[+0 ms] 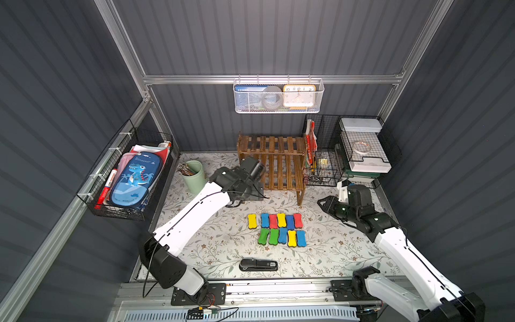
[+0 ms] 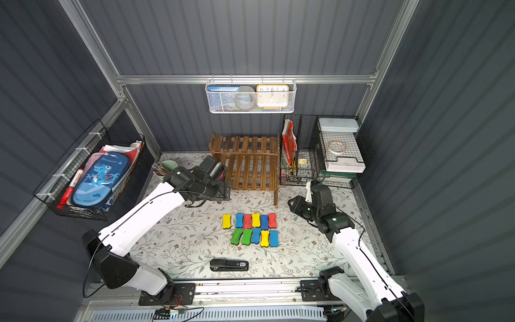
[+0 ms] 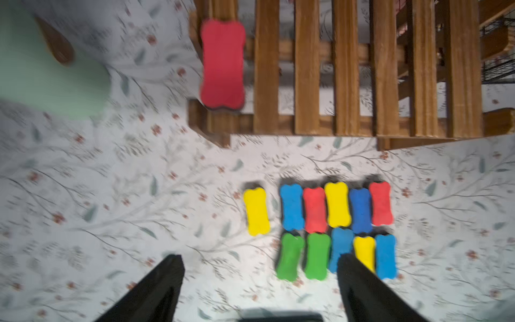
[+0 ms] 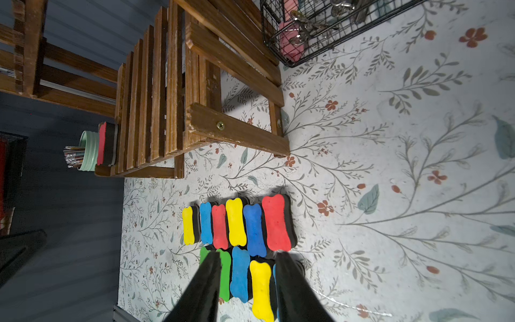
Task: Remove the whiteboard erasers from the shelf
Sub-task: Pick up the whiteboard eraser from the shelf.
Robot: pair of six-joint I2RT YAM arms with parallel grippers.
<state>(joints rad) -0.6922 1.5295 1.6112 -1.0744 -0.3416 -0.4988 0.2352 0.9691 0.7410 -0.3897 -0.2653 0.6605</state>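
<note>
The red eraser lies alone on the shelf with its long sides [image 3: 204, 67] facing my left gripper's open fingers. I should keep reaching until they close across its width [image 3: 223, 65].
One red whiteboard eraser [image 3: 223, 64] lies on the lower tier of the brown slatted shelf [image 1: 278, 145], at its left end. It also shows edge-on in the right wrist view [image 4: 101, 143] and as a red sliver in a top view [image 2: 222, 175]. Several more whiteboard erasers [image 1: 278, 228] in red, yellow, blue and green lie in two rows on the floral table in front of the shelf. My left gripper [image 1: 257, 195] hangs open and empty by the shelf's left front corner, with its jaws wide apart [image 3: 260, 258]. My right gripper [image 1: 320, 202] hovers right of the rows, partly open and empty [image 4: 248, 255].
A black stapler [image 1: 258, 264] lies near the table's front edge. A green cup [image 1: 195, 175] of brushes stands left of the shelf. A black wire-grid organizer [image 1: 320, 156] stands right of it. A white mesh basket [image 1: 278, 96] hangs on the back wall, and a black wire basket [image 1: 133, 178] on the left wall.
</note>
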